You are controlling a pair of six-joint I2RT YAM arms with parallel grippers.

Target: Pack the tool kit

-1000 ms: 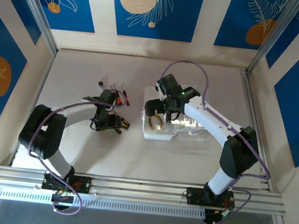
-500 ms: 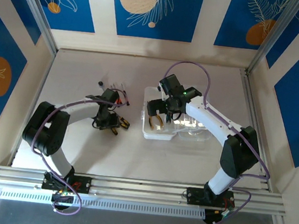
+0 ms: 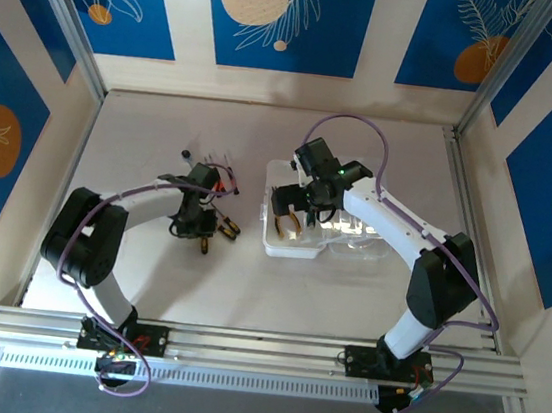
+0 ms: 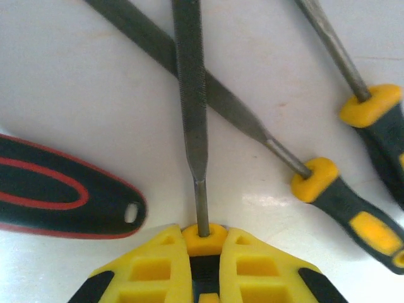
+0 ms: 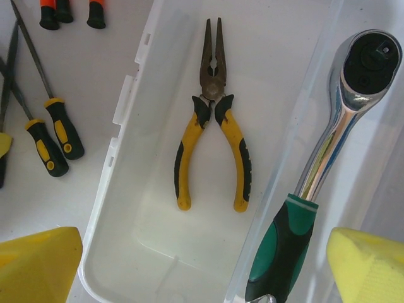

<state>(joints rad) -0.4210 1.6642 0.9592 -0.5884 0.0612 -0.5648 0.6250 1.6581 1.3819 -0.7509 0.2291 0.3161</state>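
The left gripper is on the file's handle (image 4: 205, 268) and the file's thin neck (image 4: 201, 203) is free, so the robot's right gripper should keep going toward that neck and close there.
The tool kit's clear plastic case (image 3: 297, 241) lies open at mid table. Yellow-handled pliers (image 5: 213, 126) lie flat in its left tray (image 5: 120, 158). My right gripper (image 5: 205, 278) hovers above that tray, open, its yellow fingertips (image 5: 38, 265) wide apart and holding nothing. Left of the case, my left gripper (image 4: 204, 252) is down at the table, and its yellow fingers (image 4: 151, 268) are shut on the yellow end of a file's handle (image 4: 204, 237). The file's blade (image 4: 189, 95) points away and crosses over another file (image 4: 344, 202).
A green-handled ratchet wrench (image 5: 328, 151) lies in the case's other half. Yellow-and-black handled tools (image 5: 57, 136) and red-tipped ones (image 5: 63, 12) lie on the table left of the case. A black handle with a red outline (image 4: 57, 189) lies just left of my left gripper.
The left gripper has closed onto the file's handle and shifted slightly toward the case. The right gripper moved a little and stays open over the tray.
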